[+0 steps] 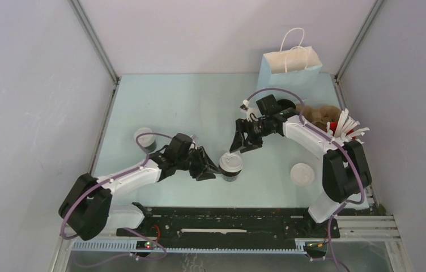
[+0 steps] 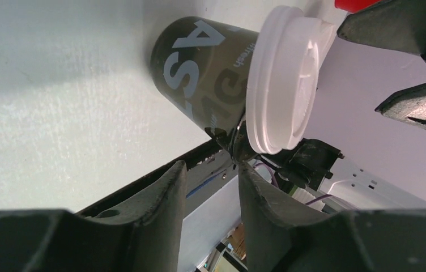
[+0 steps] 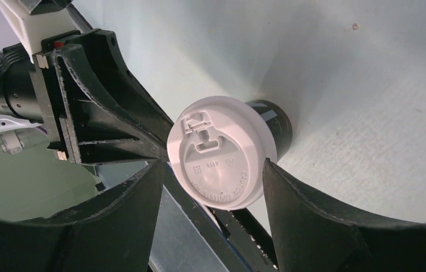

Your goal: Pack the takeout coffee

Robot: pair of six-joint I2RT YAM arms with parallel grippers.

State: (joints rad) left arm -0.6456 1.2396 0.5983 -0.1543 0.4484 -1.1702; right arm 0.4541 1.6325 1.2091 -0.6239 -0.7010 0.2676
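The white lid is sitting crooked on the coffee cup's rim (image 2: 238,134). Next, I bring both grippers to opposite edges of the white lid (image 2: 264,141) and guide it straight.
A dark takeout coffee cup (image 1: 231,168) with a white lid (image 1: 231,162) stands upright on the pale table. My left gripper (image 1: 209,169) is mostly shut and empty just left of it. In the left wrist view the cup (image 2: 202,68) and its lid (image 2: 284,79) lie just beyond the fingertips (image 2: 174,175) of the gripper (image 2: 211,170), not between them. My right gripper (image 1: 237,146) is open and hovers above and behind the cup. In the right wrist view the lid (image 3: 222,153) shows between the spread fingers (image 3: 290,198), with no contact seen.
A second cup (image 1: 144,137) stands at the left. A loose white lid (image 1: 302,173) lies right of centre. A light blue paper bag (image 1: 292,68) stands at the back. A brown pile (image 1: 318,113) and red-and-white sticks (image 1: 348,127) lie at the right edge.
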